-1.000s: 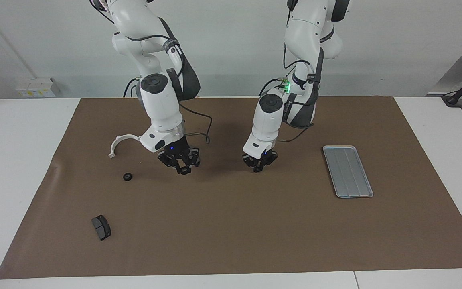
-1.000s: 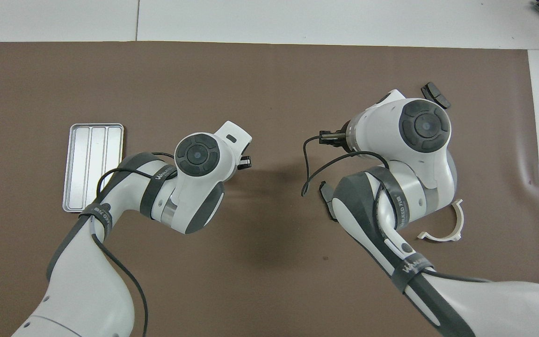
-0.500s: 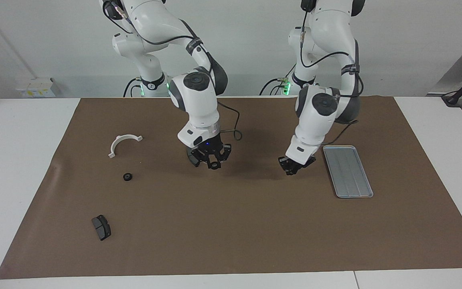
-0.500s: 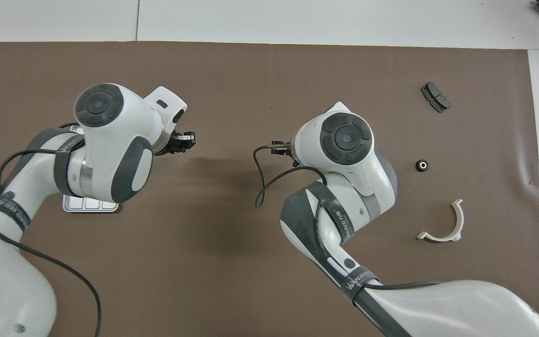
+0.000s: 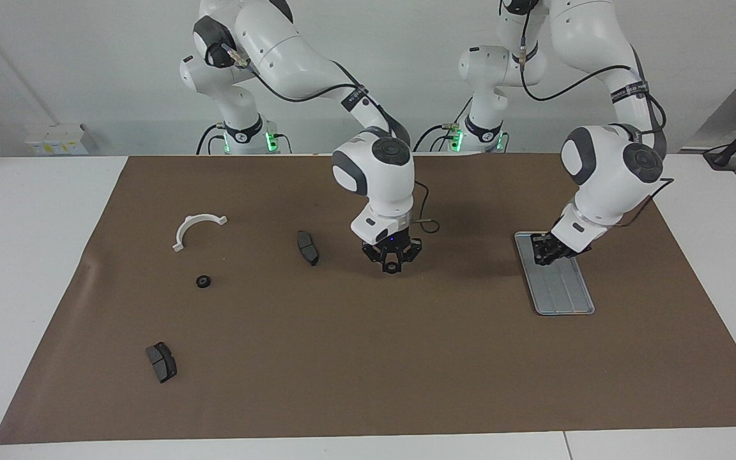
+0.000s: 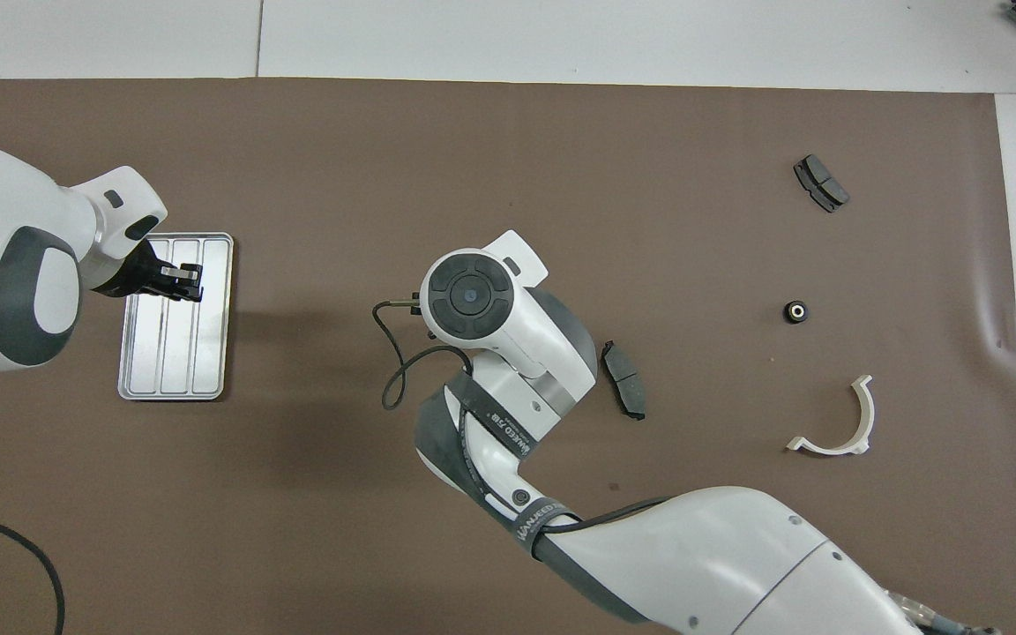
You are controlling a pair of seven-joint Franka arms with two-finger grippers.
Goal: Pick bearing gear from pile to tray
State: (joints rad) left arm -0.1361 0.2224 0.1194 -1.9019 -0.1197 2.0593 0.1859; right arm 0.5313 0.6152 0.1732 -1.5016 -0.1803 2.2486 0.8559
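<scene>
I should carry on moving my left gripper to the tray's middle (image 6: 177, 329) and let go of the bearing gear there, because the gripper's closed fingers are inside the tray's rim (image 6: 229, 286) over the tray's empty bottom.
The silver ridged tray (image 5: 566, 294) (image 6: 173, 362) lies toward the left arm's end of the brown mat. My left gripper (image 5: 545, 250) (image 6: 186, 282) hangs just over it, shut, and I cannot see anything held in it. Over the middle of the mat, my right gripper (image 5: 391, 266) points down with its links splayed, shut on a small dark round bearing gear. In the overhead view its own wrist hides it. The pile lies toward the right arm's end. Another black bearing gear (image 5: 203, 281) (image 6: 795, 311) sits there on the mat.
A white half-ring bracket (image 5: 197, 229) (image 6: 839, 423) lies nearer to the robots than the loose gear. One dark curved pad (image 5: 308, 248) (image 6: 624, 379) lies beside the right gripper. Another pad (image 5: 161, 361) (image 6: 820, 183) lies farther out.
Both arms have swung toward the left arm's end of the table. The left gripper went from mid-mat to over the tray. The right gripper moved to the middle, uncovering a pad.
</scene>
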